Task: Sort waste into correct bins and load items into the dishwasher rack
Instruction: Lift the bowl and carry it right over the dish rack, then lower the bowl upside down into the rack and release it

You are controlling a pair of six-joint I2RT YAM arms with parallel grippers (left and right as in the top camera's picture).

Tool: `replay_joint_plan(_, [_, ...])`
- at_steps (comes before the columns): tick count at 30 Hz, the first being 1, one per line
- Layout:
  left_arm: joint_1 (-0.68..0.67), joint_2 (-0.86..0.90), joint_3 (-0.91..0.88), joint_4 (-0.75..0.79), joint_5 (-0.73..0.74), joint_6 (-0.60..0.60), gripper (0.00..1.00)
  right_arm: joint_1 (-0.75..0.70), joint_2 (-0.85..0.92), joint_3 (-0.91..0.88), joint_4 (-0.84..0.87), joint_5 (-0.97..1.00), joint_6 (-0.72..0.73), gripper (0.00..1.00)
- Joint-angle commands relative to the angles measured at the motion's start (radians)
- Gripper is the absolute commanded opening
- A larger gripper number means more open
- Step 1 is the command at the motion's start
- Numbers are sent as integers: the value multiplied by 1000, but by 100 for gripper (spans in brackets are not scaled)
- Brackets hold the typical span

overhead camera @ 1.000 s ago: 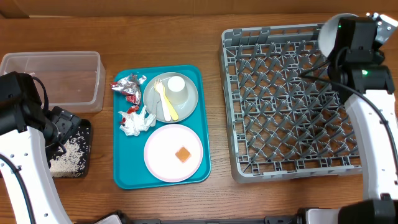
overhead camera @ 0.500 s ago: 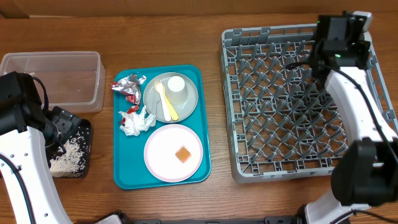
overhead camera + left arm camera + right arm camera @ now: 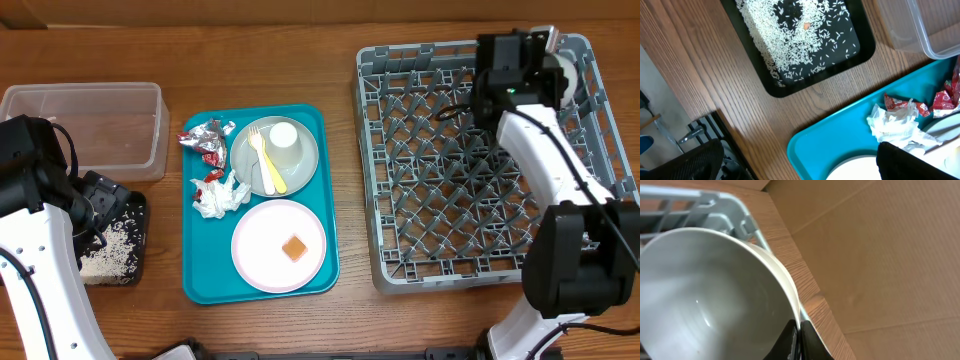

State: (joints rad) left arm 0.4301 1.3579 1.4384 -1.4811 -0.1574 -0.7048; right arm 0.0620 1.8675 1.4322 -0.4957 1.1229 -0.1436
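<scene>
Next, my right gripper puts the white bowl (image 3: 569,80) on the rack's inner pegs (image 3: 480,138) and turns it face down, because the bowl hangs tilted at the grey rack's back corner.
My right gripper (image 3: 799,341) is shut on the rim of the white bowl (image 3: 705,290), holding it tilted over the back right corner of the grey rack (image 3: 460,170); the bowl also shows in the overhead view (image 3: 567,76). My left gripper (image 3: 800,169) is open and empty between the black tray of rice (image 3: 118,248) and the teal tray (image 3: 200,270). On the teal tray are a grey-green plate (image 3: 300,165) with a cup (image 3: 283,140) and a yellow fork (image 3: 266,165), a pink plate (image 3: 262,245) with an orange cube (image 3: 293,248), a napkin (image 3: 222,195) and foil wrappers (image 3: 207,137).
The clear tub (image 3: 85,130) stands at the back left, beside the black tray (image 3: 800,45). A cardboard wall (image 3: 880,255) rises just behind the rack's far edge. The left arm's white link lies along the table's front left.
My right wrist has moved left and turned, bringing the bowl down to the rack's back right corner. The left arm has not moved.
</scene>
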Motion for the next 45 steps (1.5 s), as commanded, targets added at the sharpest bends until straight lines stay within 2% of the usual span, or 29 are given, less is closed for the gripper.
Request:
replay_joint_plan(1, [3,-3,-4,1,1,-17,100,29,-4,-47,12,25,-3,4])
replay_joint_plan(16, [3,-3,-4,1,1,-17,100,80,-4,-91,-26,-3,28,5])
replay_joint_plan(18, [3,-3,-4,1,1,-17,100,97,-4,-91,-39,-30,36,14])
replay_joint_plan(21, [3,-3,-4,1,1,-17,100,121,-5,-78,-98,-139,89,35])
replay_joint_plan(23, [3,-3,-4,1,1,-17,100,125,-5,-43,-184,-286,168,49])
replay_joint_plan(25, [3,-3,-4,1,1,-17,100,121,-5,8,-266,-471,240,53])
replay_joint_plan(29, [3,-3,-4,1,1,-17,100,92,-5,156,-415,-750,340,53])
replay_joint_plan(35, [3,-3,-4,1,1,-17,100,63,-5,462,-675,-1107,359,58])
replay_joint_plan(39, [3,-3,-4,1,1,-17,100,27,-5,606,-794,-1071,367,59])
replay_joint_plan(43, [3,-3,-4,1,1,-17,100,-39,-4,595,-798,-966,442,57])
replay_joint_plan(45, [3,-3,-4,1,1,-17,100,-92,-4,559,-795,-967,467,50])
